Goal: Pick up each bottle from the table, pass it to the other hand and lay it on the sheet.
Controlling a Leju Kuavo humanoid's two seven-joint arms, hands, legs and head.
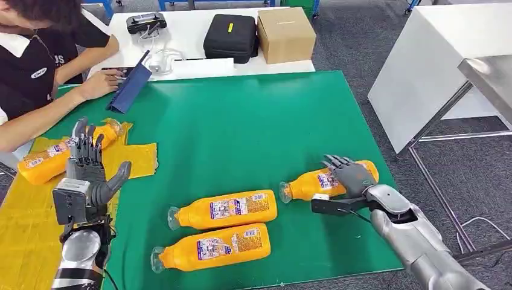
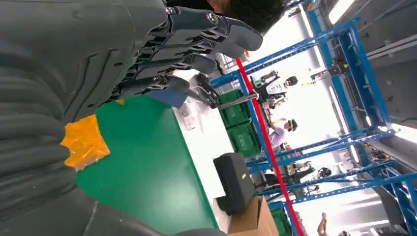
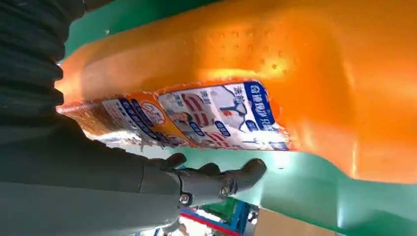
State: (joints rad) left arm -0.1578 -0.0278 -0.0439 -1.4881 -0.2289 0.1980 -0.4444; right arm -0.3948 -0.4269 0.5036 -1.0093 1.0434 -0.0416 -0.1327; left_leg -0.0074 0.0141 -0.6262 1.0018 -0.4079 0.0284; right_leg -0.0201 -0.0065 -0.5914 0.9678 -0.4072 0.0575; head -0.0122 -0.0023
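I see a gap [image 3: 228,157] between the label and my open fingers, so I expect the orange bottle [image 1: 312,184] to roll in my grip toward them when I lift.
Two orange bottles [image 1: 226,208] [image 1: 214,246] lie side by side on the green mat [image 1: 241,121]. A third bottle [image 1: 305,184] [image 3: 295,73] lies to their right. My right hand [image 1: 350,175] reaches over its far end, fingers draped across the top, thumb [image 3: 221,179] spread with a sliver of mat between it and the bottle. On the yellow sheet [image 1: 24,229] [image 2: 86,142] at the left lies one more bottle [image 1: 39,163] [image 1: 110,133]. My left hand [image 1: 90,172] [image 2: 187,44] hovers above the sheet, fingers apart and empty.
A person sits at the far left, arms on the mat beside a blue folder [image 1: 130,84]. Behind the mat stand a black case [image 1: 230,36] [image 2: 236,179] and a cardboard box [image 1: 285,33]. A white table [image 1: 422,66] stands to the right.
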